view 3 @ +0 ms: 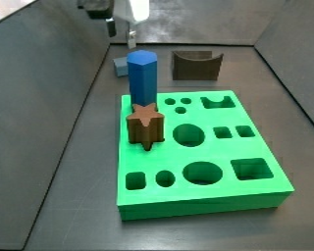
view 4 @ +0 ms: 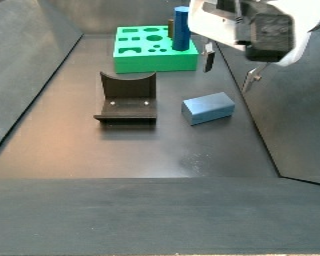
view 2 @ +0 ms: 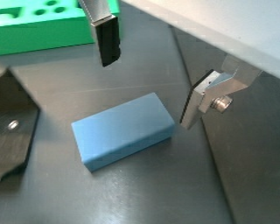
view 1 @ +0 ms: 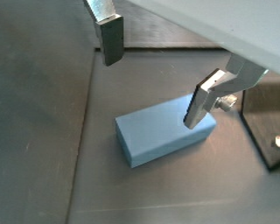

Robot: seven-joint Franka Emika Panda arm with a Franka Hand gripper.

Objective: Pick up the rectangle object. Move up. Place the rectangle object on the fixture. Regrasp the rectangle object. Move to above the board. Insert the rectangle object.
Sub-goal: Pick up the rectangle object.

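Observation:
The rectangle object will sink into place and stay propped up when I put it there, because the fixture's top dips between raised ends.
The rectangle object is a pale blue block lying flat on the dark floor; it shows in both wrist views and in a side view. My gripper is open and empty above it, jaws wide apart, also seen in the other wrist view and from the side. One finger hangs over the block's end; the other finger is off beyond its far side. The fixture stands beside the block. The green board lies further off.
A bright blue hexagonal prism and a brown star peg stand in the board. The fixture's base plate lies close to the block. Grey walls close in the floor on both sides.

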